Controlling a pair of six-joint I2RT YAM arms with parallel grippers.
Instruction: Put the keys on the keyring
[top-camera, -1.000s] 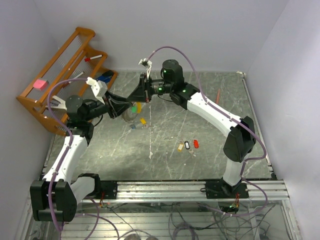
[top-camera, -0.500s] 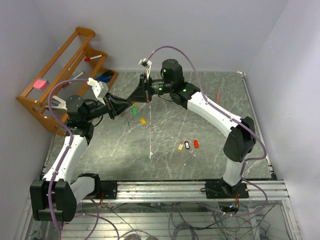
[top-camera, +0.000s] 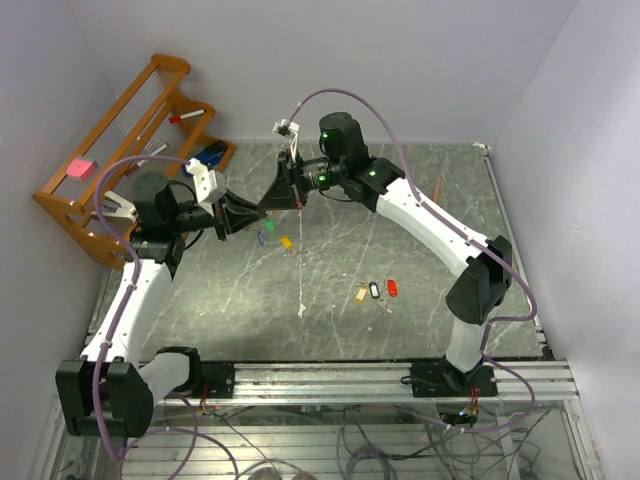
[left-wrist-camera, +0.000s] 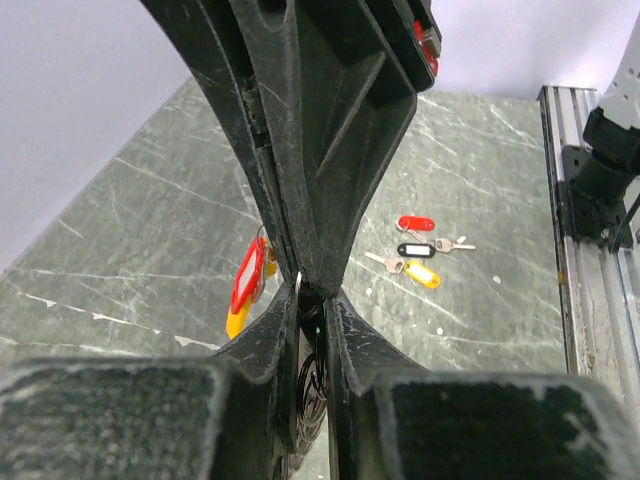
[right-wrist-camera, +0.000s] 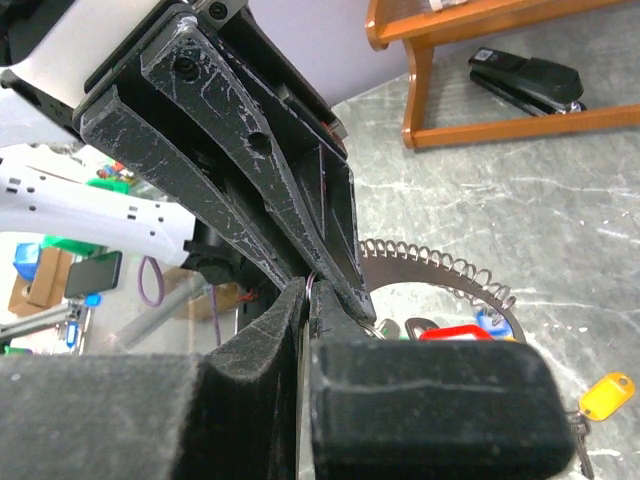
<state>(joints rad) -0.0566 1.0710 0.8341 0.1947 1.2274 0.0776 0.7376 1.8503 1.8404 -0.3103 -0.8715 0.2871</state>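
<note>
I keep holding the thin edge (right-wrist-camera: 310, 286) with my right gripper and then let go of it, because my left gripper is shut on the keyring (right-wrist-camera: 437, 262) with tagged keys hanging from it.
Above the table's back left my left gripper (top-camera: 259, 210) and right gripper (top-camera: 273, 197) meet tip to tip. Both are shut on the keyring: its wire loops (left-wrist-camera: 311, 385) show between the left pads (left-wrist-camera: 270, 330), and its thin edge (right-wrist-camera: 309, 281) sits between the right gripper's (right-wrist-camera: 308, 287) pads. Keys with red (left-wrist-camera: 246, 277), yellow (left-wrist-camera: 238, 320) and green (top-camera: 268, 226) tags hang under the jaws. A yellow-tagged key (top-camera: 286, 241) lies below them. Three more keys lie mid-table, tagged yellow (top-camera: 361, 293), black-and-white (top-camera: 374, 289) and red (top-camera: 391, 288).
A wooden rack (top-camera: 120, 150) stands at the back left with a red pen (top-camera: 185, 117), a pink note (top-camera: 78, 168) and a black stapler (right-wrist-camera: 525, 75). A thin orange stick (top-camera: 437, 190) lies at the back right. An aluminium rail (top-camera: 400, 378) runs along the near edge.
The left gripper has moved slightly toward the right gripper's tips and closed on the keyring. The right arm shifted slightly left.
</note>
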